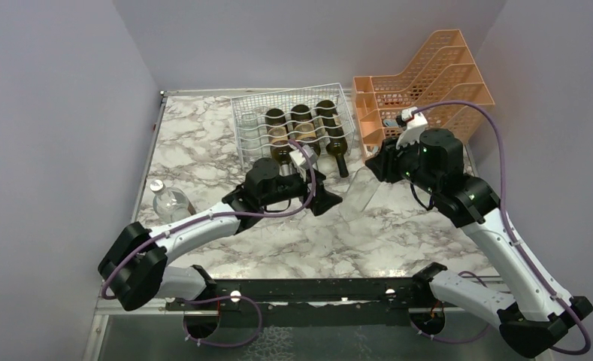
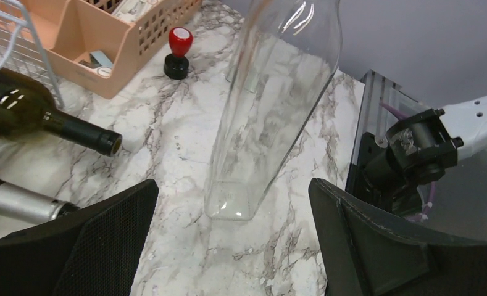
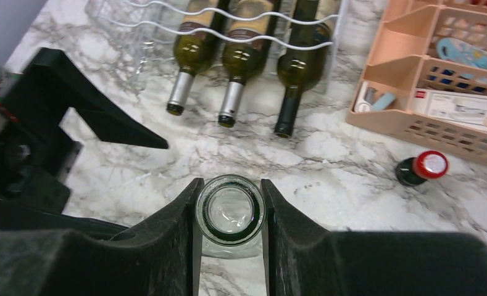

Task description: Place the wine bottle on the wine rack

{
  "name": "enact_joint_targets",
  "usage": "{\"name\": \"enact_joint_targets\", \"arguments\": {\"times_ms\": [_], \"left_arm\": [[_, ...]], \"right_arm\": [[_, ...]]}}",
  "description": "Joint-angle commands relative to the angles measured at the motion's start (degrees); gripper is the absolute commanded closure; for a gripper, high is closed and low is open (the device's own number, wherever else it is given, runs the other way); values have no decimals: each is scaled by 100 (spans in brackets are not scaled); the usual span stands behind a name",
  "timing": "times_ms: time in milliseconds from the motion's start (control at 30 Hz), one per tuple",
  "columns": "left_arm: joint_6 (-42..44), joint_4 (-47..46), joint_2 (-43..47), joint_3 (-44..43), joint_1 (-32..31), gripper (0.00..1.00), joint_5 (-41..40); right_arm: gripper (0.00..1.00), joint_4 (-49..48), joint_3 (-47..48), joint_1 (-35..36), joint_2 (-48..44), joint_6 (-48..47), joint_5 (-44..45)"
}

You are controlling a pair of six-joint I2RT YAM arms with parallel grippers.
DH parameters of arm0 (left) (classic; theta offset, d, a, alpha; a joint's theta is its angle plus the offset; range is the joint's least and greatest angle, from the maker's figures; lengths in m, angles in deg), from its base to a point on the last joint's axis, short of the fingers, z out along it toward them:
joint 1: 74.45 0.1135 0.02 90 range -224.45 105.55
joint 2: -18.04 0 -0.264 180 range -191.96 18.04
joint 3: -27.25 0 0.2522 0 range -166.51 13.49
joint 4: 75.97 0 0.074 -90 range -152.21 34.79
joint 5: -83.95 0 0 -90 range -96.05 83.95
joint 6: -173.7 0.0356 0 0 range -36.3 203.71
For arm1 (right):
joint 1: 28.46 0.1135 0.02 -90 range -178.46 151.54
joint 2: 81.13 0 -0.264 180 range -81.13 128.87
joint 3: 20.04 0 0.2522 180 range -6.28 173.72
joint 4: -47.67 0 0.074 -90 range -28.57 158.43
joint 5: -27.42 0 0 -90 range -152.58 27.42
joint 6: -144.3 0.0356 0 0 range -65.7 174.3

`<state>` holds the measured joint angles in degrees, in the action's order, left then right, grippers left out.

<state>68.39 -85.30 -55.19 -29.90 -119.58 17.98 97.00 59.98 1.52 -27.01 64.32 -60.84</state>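
Note:
The clear bottle's base (image 1: 352,207) points down from my right gripper, so my left gripper should take the bottle's body (image 1: 362,189) and turn the bottle's base toward the wine rack.
A clear, empty glass wine bottle (image 1: 359,197) hangs tilted, its base above the marble table between the two arms. My right gripper (image 1: 377,167) is shut on its neck; in the right wrist view the bottle's open mouth (image 3: 229,213) sits between the two pads (image 3: 179,246). My left gripper (image 1: 322,192) is open and empty just left of the bottle; in the left wrist view the bottle (image 2: 271,105) rises beyond its spread fingers (image 2: 105,240). The white wire wine rack (image 1: 293,101) at the back holds three dark bottles (image 1: 304,128), necks toward me.
An orange perforated tiered tray (image 1: 421,90) stands right of the rack. A small black stamp with a red handle (image 3: 423,168) stands before the tray. Another clear bottle (image 1: 169,201) stands at the left, by my left arm. Grey walls close three sides.

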Motion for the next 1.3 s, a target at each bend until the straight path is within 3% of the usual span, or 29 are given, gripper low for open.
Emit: {"name": "enact_joint_targets", "arguments": {"times_ms": [0, 333, 500, 700, 900, 967, 1133, 1200, 1267], "left_arm": [[195, -1318, -234, 417, -264, 1, -215], [615, -1813, -705, 525, -542, 3, -317], [744, -1861, -905, 525, -597, 11, -296], [1077, -1864, -934, 624, -684, 28, -417], [1622, -1854, -905, 803, -732, 30, -413], [1797, -1862, -899, 815, -746, 37, -452], [2155, -1853, -879, 712, -745, 79, -607], [2394, -1856, -838, 666, -744, 100, -560], [2702, -1852, -756, 634, -744, 100, -499]], "right_arm": [[96, -567, 237, -21, 33, 170, -1174], [96, -746, 338, -20, 213, 680, -1871], [96, -811, 340, -18, 199, 828, -1961], [96, -775, 408, -18, 165, 890, -1794], [96, -668, 522, -25, 102, 963, -1765], [95, -639, 554, -20, 106, 974, -1818], [88, -357, 646, -18, 127, 942, -1833], [72, -162, 709, -21, 123, 865, -1795], [52, 51, 778, -23, 94, 722, -1755]]}}
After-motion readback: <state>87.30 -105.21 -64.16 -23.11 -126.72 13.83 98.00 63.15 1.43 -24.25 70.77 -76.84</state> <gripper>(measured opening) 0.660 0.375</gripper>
